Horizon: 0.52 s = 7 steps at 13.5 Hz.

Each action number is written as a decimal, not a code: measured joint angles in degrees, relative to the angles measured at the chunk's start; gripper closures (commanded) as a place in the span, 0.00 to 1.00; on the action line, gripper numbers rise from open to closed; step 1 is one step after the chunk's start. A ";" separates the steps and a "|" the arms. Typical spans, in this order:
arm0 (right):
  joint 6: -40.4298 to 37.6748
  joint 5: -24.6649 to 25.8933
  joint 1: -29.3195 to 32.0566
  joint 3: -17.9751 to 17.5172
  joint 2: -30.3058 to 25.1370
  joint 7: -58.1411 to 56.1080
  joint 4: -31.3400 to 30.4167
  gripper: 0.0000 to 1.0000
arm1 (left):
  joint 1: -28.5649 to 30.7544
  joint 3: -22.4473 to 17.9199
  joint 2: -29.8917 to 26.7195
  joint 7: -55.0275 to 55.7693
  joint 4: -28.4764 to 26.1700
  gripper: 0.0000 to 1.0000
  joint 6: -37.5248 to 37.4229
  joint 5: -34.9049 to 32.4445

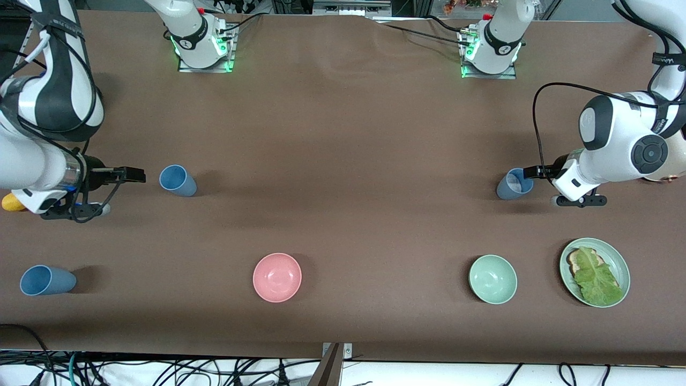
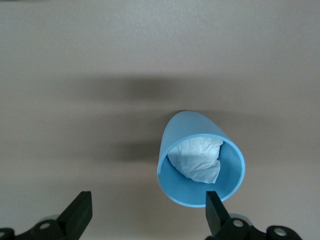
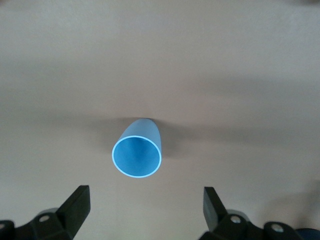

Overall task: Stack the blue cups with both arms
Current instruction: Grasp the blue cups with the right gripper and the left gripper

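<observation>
My gripper will carry the cup and the paper will ride along inside, because crumpled white paper (image 2: 197,159) sits down below the rim of the slate-blue cup (image 1: 513,187).
A mid-blue cup (image 1: 178,180) stands toward the right arm's end of the table. My right gripper (image 1: 135,175) is open just beside it and points at it. In the right wrist view the cup (image 3: 137,150) is empty and lies ahead of the open gripper (image 3: 145,206). A slate-blue cup (image 1: 514,184) stands toward the left arm's end. My left gripper (image 1: 529,172) is open right next to it. In the left wrist view this cup (image 2: 200,160) holds crumpled white paper, and one fingertip (image 2: 214,207) is at its rim. A third blue cup (image 1: 47,280) stands nearer the front camera.
A pink bowl (image 1: 277,277) and a mint-green bowl (image 1: 493,279) sit near the front edge. A green plate (image 1: 621,262) with bread and lettuce is beside the mint bowl. A yellow object (image 1: 10,202) lies under the right arm.
</observation>
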<state>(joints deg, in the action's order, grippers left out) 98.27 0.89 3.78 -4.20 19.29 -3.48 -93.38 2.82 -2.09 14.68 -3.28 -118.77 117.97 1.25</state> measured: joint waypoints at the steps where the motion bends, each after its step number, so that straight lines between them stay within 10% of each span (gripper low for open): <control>1: 1.13 0.00 0.00 0.00 0.04 0.00 -1.51 0.00 | 0.08 0.00 0.18 -0.10 -0.09 0.00 0.14 0.00; 4: 4.78 0.00 0.01 0.41 0.03 -0.26 -6.26 0.00 | 0.09 0.00 1.41 -0.17 -0.13 0.00 1.74 0.00; 7: 11.01 0.00 0.08 1.74 -0.64 -2.13 -12.53 0.00 | 0.07 0.01 2.71 -0.20 -0.14 0.34 2.22 0.00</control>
<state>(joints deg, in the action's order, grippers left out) 109.28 0.89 3.87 -2.46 18.66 -5.61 -105.91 2.89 -2.08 17.39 -3.47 -118.91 120.19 1.25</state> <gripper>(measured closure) 0.000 0.070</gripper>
